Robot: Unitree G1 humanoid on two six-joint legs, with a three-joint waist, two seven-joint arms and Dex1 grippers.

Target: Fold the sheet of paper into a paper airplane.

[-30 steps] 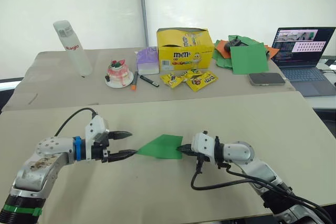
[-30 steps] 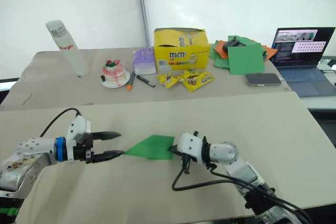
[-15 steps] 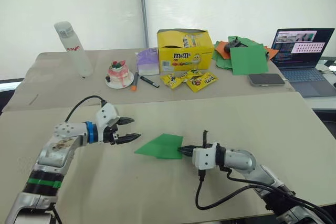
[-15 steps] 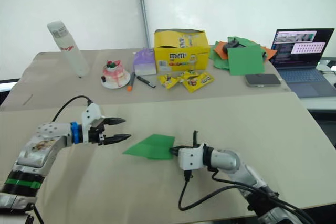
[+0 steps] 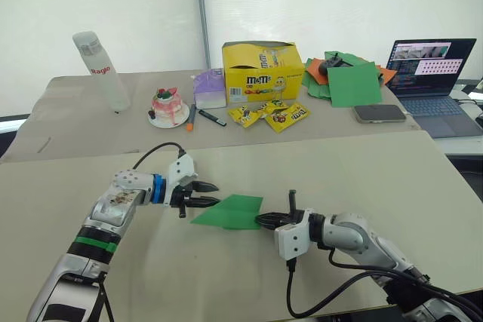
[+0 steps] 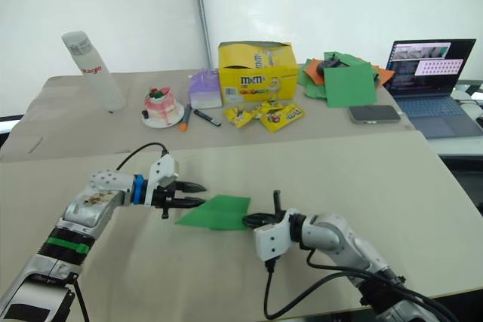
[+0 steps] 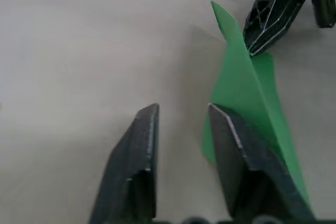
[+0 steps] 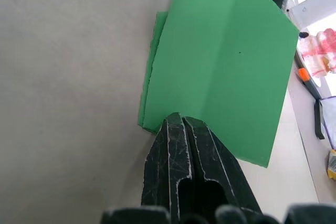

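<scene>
The sheet of paper (image 5: pixel 232 215) has a sharp fold (image 7: pixel 261 88) running along it, so it will close into a narrow piece when I fold it.
The sheet of paper (image 5: pixel 230 213) is a bright green creased wedge lying on the near table, with folded layers in the right wrist view (image 8: pixel 220 61). My right gripper (image 5: pixel 264 220) is shut on its right edge, the fingers (image 8: pixel 181 129) pressed together over the fold. My left gripper (image 5: pixel 211 194) is open at the paper's upper left edge. In the left wrist view the paper (image 7: pixel 247 87) lies beside one finger (image 7: pixel 223 129), not between the two.
On the far table stand a white bottle (image 5: pixel 102 69), a small cake on a plate (image 5: pixel 167 105), a yellow M&M's box (image 5: pixel 263 69) with packets (image 5: pixel 272 115), a pile of orange and green papers (image 5: pixel 347 77), a phone (image 5: pixel 379 113) and a laptop (image 5: pixel 430 73).
My left gripper drew off the paper's left tip, then came right to its upper left edge, still open. The right gripper kept its hold and slid slightly nearer.
</scene>
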